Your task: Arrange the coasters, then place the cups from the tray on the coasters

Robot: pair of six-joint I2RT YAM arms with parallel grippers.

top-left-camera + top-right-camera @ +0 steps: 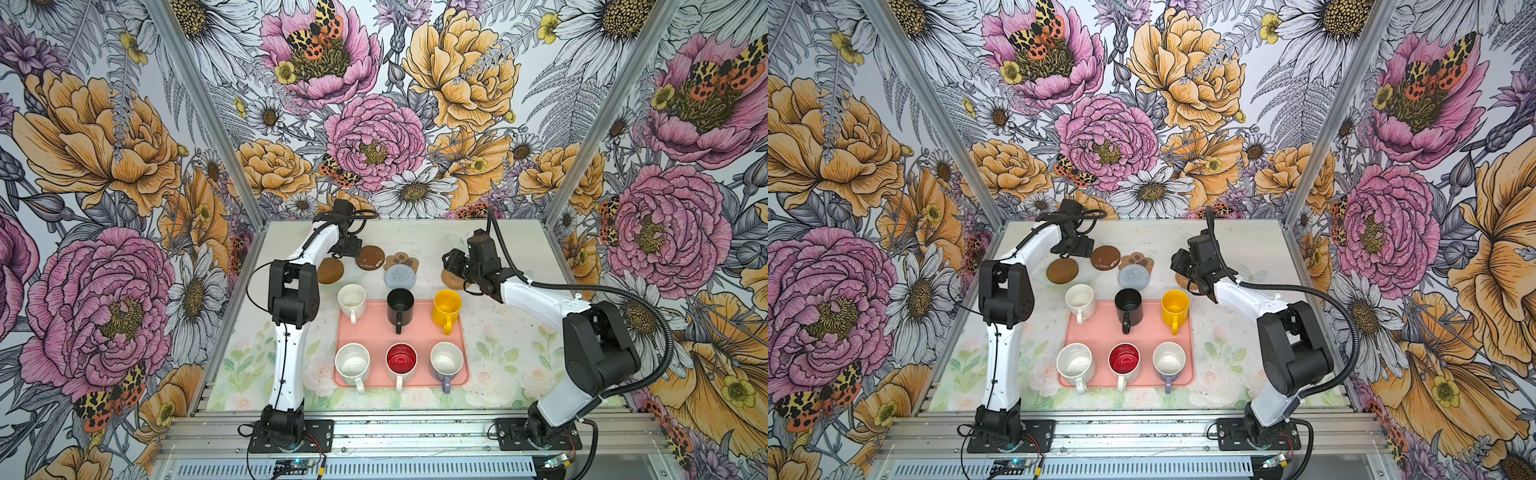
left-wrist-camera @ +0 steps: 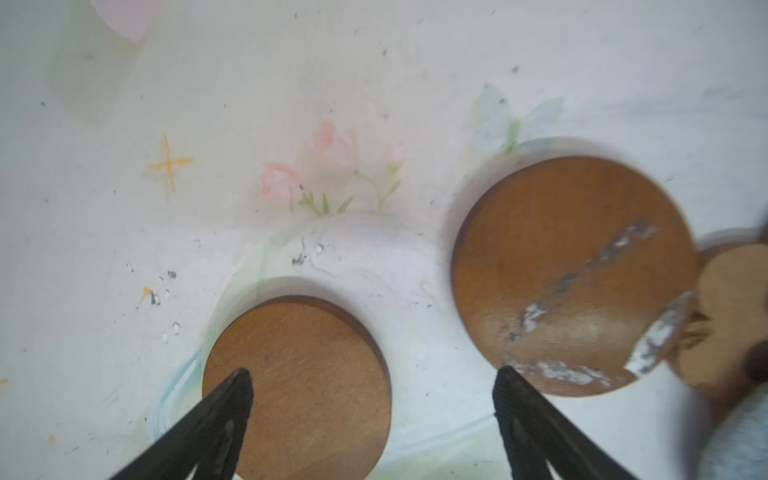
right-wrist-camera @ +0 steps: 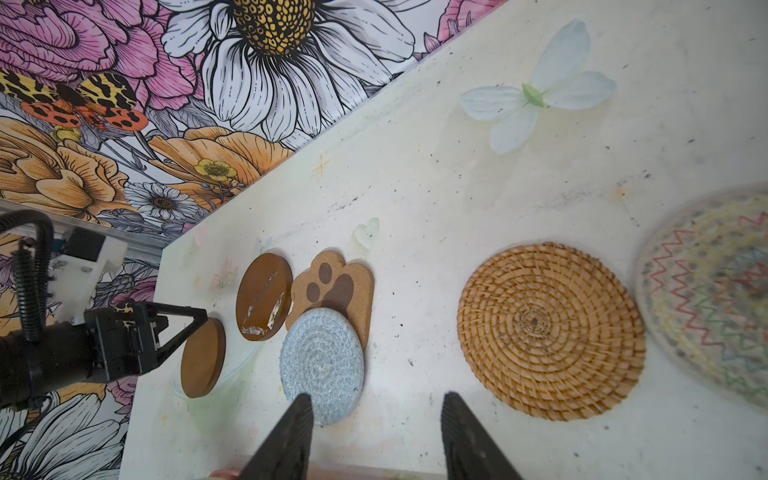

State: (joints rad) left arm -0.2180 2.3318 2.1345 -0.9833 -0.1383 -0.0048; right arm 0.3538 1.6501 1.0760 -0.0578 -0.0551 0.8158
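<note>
I should move my left gripper over from the plain disc and pull the scuffed disc [image 1: 370,257] clear, because the scuffed brown disc is right up against the paw-print coaster [image 2: 694,318].
Several coasters lie behind the tray [image 1: 415,332]: a plain brown disc [image 1: 330,270], a scuffed brown disc [image 1: 370,257], a paw-print shape [image 1: 401,262] with a grey-blue woven round [image 1: 400,277] overlapping it, a rattan round [image 3: 550,330] and a cream woven round [image 3: 715,299]. My left gripper [image 2: 374,374] hovers open over the plain disc [image 2: 297,386], holding nothing. My right gripper [image 3: 378,397] is open and empty above bare table between the grey-blue round [image 3: 322,361] and the rattan round. Several cups stand on the tray, among them black [image 1: 400,305], yellow [image 1: 447,307] and red-lined [image 1: 401,360].
Floral walls [image 1: 124,166] close the table in at the back and both sides. The right arm [image 1: 540,299] hides part of the rattan coaster in both top views. A white cup [image 1: 351,299] stands at the tray's back-left corner, near the left arm's elbow [image 1: 293,291].
</note>
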